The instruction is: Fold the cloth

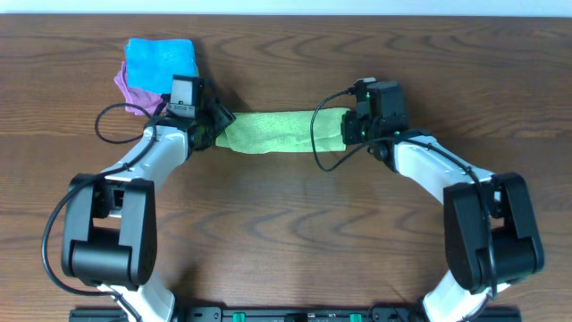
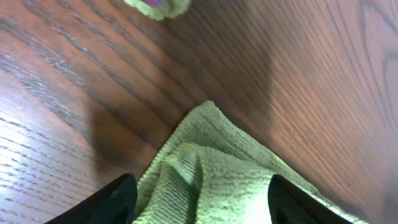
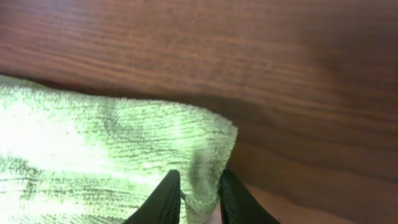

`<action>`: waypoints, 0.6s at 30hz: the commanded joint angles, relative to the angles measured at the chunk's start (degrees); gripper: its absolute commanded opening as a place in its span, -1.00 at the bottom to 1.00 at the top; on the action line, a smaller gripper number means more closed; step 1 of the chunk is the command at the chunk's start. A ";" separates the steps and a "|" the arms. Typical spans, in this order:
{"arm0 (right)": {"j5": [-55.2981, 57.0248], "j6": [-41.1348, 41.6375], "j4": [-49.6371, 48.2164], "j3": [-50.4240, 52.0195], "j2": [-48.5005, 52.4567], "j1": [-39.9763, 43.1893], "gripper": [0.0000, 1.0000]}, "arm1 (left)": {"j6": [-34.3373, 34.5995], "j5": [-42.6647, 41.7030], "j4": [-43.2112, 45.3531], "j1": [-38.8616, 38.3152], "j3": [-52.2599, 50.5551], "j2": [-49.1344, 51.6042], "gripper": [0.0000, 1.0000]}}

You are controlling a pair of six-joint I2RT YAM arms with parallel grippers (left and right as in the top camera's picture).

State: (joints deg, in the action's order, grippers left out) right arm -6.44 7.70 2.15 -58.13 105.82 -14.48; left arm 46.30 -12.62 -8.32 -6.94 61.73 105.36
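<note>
My left gripper's open fingers straddle the cloth's bunched corner (image 2: 186, 154), so next my left gripper pins the cloth further in while my right gripper folds the cloth's other end over.
The light lime-green cloth (image 1: 281, 132) lies as a narrow folded strip on the wooden table, running between my two grippers. My left gripper (image 1: 213, 131) is at its left end. In the left wrist view the fingers (image 2: 202, 202) are wide apart, with a bunched corner of the cloth (image 2: 224, 155) between them. My right gripper (image 1: 350, 131) is at the right end. In the right wrist view its fingers (image 3: 199, 193) are slightly apart, with the hemmed edge of the cloth (image 3: 93, 143) between them.
A bright blue folded cloth (image 1: 159, 61) rests on a purple folded cloth (image 1: 130, 89) at the back left, just behind my left arm. A bit of that pile shows at the top of the left wrist view (image 2: 155, 6). Bare wood table (image 1: 286, 233) lies in front.
</note>
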 commanded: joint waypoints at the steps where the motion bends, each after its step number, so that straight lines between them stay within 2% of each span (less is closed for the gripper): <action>1: 0.63 0.42 0.63 -0.72 -0.26 -0.61 -0.51 | -0.48 -3.80 0.00 1.92 -0.04 0.20 0.38; 4: 0.66 0.42 1.55 -0.72 -2.27 -0.61 -0.36 | -0.66 -6.80 0.00 2.91 0.17 -0.20 0.42; 6: 0.68 0.66 2.99 -0.72 -4.57 -0.61 -0.06 | -0.96 -8.87 -0.20 3.19 0.87 -0.57 0.46; 11: 2.38 3.04 7.32 -0.72 -10.14 -0.59 0.38 | -1.09 -13.22 -0.90 3.17 3.34 -1.29 0.50; 12: 2.45 3.87 8.26 -0.72 -11.13 -0.50 0.42 | -1.09 -14.29 -0.90 3.17 3.76 -1.29 0.46; 18: 0.59 13.86 14.27 -0.72 -14.86 0.17 0.61 | -1.07 -15.54 -0.85 2.36 4.44 -1.29 -0.26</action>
State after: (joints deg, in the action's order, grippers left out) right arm -5.02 14.85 15.33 -58.17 92.31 -14.68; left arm 46.19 -26.39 -8.91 -4.01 64.97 105.21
